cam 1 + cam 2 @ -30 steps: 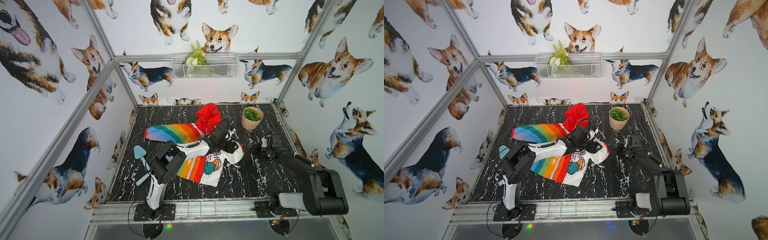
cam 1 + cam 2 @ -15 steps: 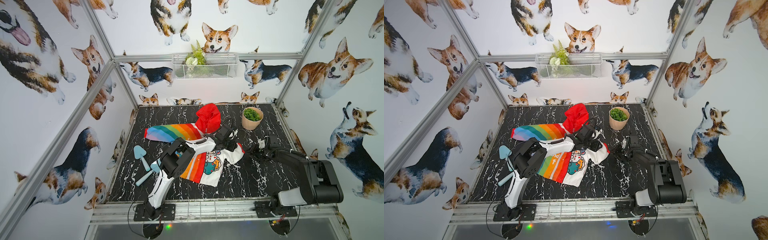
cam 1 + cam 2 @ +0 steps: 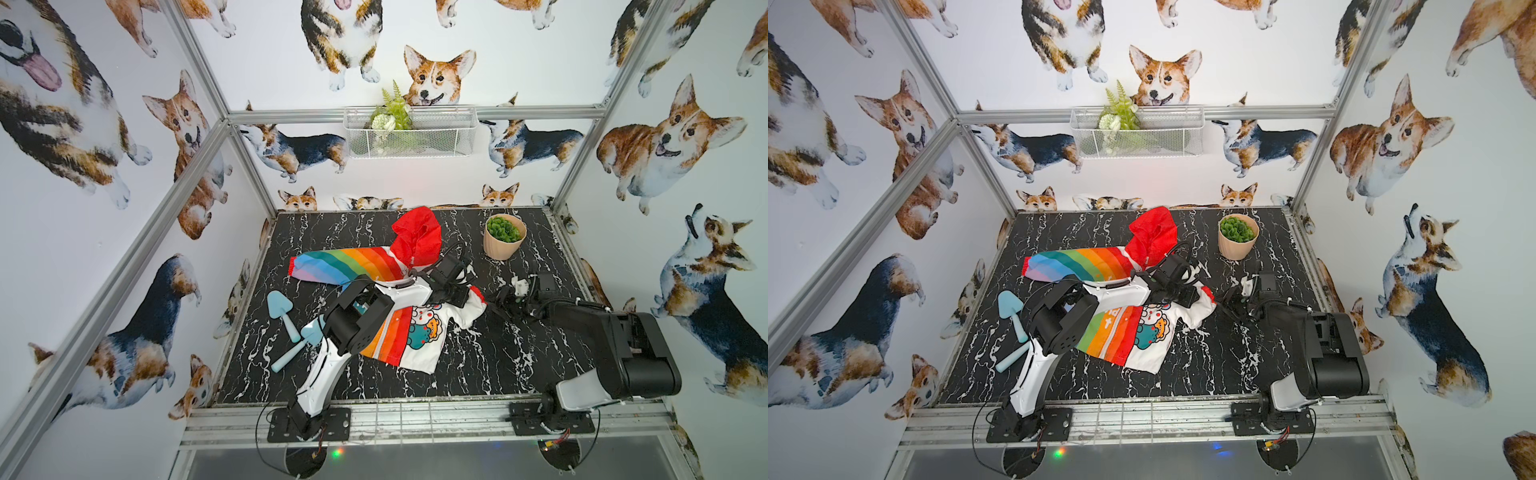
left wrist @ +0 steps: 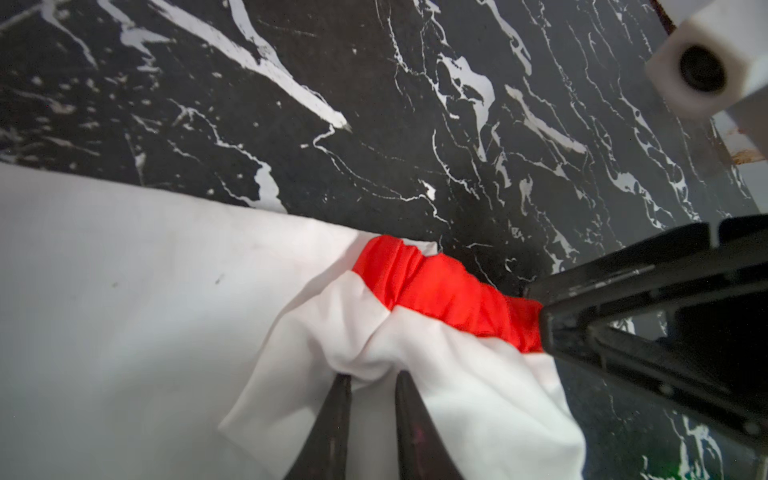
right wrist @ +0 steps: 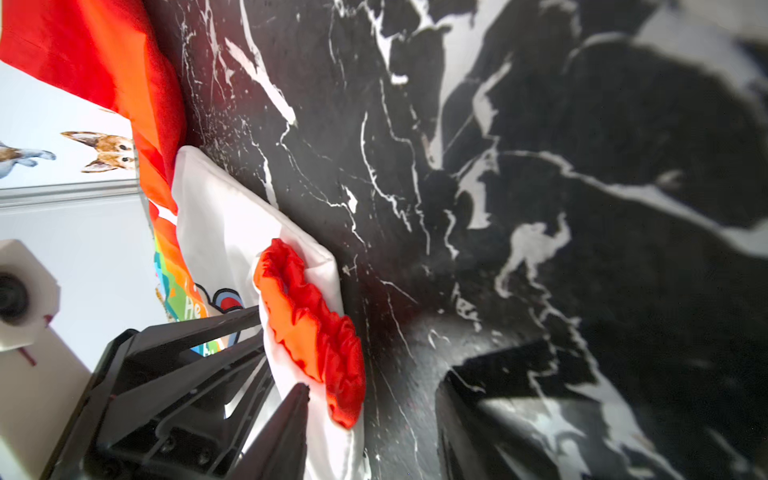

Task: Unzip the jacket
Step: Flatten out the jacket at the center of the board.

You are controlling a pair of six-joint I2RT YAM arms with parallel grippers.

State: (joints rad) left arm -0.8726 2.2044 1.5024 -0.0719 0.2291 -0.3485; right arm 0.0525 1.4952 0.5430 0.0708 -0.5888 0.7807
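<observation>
The red cuff (image 3: 478, 293) should go to my right gripper, which should then pull the sleeve straight, because my left arm reaches across the jacket's front to the bunched white sleeve (image 3: 464, 314).
The jacket (image 3: 415, 340) (image 3: 1142, 336) lies flat on the black marble table, red hood toward the back, a rainbow half beside a white cartoon half. My left arm reaches across its chest and hides the upper front. My left gripper (image 4: 372, 376) (image 3: 455, 293) is shut on a pinch of white sleeve fabric just behind the red cuff (image 4: 436, 291). My right gripper (image 5: 376, 380) (image 3: 494, 301) is open at the sleeve's end. One of its fingers rests by the white fabric and the other stands over bare table, with the cuff (image 5: 316, 332) between them.
A potted plant (image 3: 504, 235) stands at the back right. Two light blue toy shovels (image 3: 282, 309) (image 3: 299, 345) lie left of the jacket, beside my left arm. A wire basket (image 3: 409, 133) hangs on the back wall.
My left jaws have closed onto the white sleeve fabric and the left arm has leaned further over the jacket. My right jaws have spread wider at the cuff.
</observation>
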